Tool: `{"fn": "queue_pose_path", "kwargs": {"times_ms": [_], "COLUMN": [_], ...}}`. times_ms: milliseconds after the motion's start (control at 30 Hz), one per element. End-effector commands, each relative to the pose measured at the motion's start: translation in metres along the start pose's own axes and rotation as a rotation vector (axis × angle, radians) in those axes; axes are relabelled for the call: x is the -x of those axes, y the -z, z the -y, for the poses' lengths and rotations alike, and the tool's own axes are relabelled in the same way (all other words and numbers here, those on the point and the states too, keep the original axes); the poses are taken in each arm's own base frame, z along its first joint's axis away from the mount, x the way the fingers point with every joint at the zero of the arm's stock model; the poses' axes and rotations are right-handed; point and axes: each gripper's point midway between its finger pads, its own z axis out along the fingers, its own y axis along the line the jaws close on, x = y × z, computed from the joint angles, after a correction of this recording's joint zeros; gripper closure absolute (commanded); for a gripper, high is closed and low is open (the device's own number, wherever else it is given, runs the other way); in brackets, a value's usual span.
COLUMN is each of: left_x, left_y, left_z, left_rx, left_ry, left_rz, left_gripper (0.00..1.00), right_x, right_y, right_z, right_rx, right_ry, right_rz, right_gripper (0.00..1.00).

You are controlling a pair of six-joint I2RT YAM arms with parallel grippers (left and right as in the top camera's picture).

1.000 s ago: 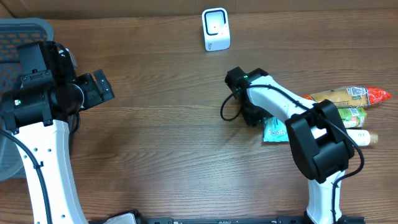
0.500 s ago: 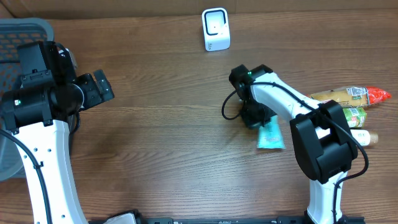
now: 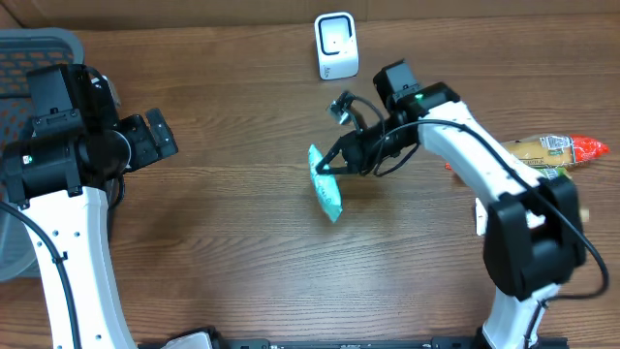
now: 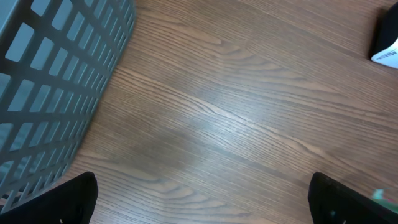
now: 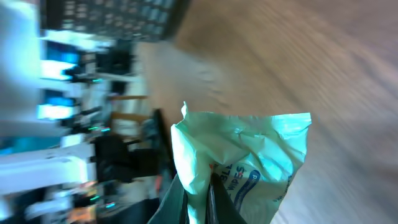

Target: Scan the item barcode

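Next, my right gripper lays the wipes packet, hanging crumpled from a fold in my right gripper (image 5: 198,163), flat on the wood (image 3: 351,225) and grasps it from above before scanning.
The item is a teal wipes packet (image 3: 326,196), hanging above the table's middle. My right gripper (image 3: 325,168) is shut on its top edge. In the right wrist view the packet (image 5: 255,155) fills the centre, crumpled, with blue print showing, and the right gripper (image 5: 200,196) pinches a fold of it. No barcode shows on it. The white scanner (image 3: 336,46) stands at the back centre, well apart from the packet. My left gripper (image 3: 161,136) is open at the left with nothing in it. Only bare wood lies between its fingertips (image 4: 202,199).
A grey slatted basket (image 3: 29,48) sits at the far left, and its wall (image 4: 50,81) shows in the left wrist view. Other packaged goods (image 3: 552,150) lie at the right edge. A corner of the scanner (image 4: 385,50) shows at the upper right of the left wrist view.
My right gripper closed on the teal packet beside the pile at the right, lifted it and swung it left to the table's middle. The left arm has not moved.
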Motion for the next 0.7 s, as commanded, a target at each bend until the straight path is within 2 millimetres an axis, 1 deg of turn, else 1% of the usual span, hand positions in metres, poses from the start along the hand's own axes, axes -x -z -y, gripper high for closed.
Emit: {"fn": "queue_pose_path", "kwargs": {"times_ms": [0,100,167,400,567,667], "left_x": [0.005,0.005,0.005,0.005,0.005,0.005], "left_y": [0.002,0.002,0.002,0.002,0.002,0.002], "left_z": [0.000,0.001,0.000,0.000,0.000,0.001], "left_rx": [-0.004,-0.004,-0.004,-0.004,-0.004,-0.004], "left_ry": [-0.016,-0.017,-0.016,-0.016,-0.016,-0.017], "left_rz": [0.012,0.012,0.012,0.012,0.012,0.012], "left_gripper": [0.00,0.00,0.00,0.00,0.00,0.01], "right_x": [-0.011,-0.018,-0.023,-0.031,-0.054,-0.063], "right_y": [-0.020,-0.026,-0.024,-0.003,0.019,0.027], "right_z": [0.018,0.053,0.076,0.119,0.156,0.168], "right_rx": [0.155,0.081,0.006,-0.169,-0.390,-0.479], "right_ry": [-0.096,-0.170,-0.235,-0.364,-0.423,-0.442], "right_rz": [-0.021,-0.040,-0.050,-0.041,-0.091,-0.118], "right_gripper": [0.96,0.96,0.97,0.97,0.96,0.96]}}
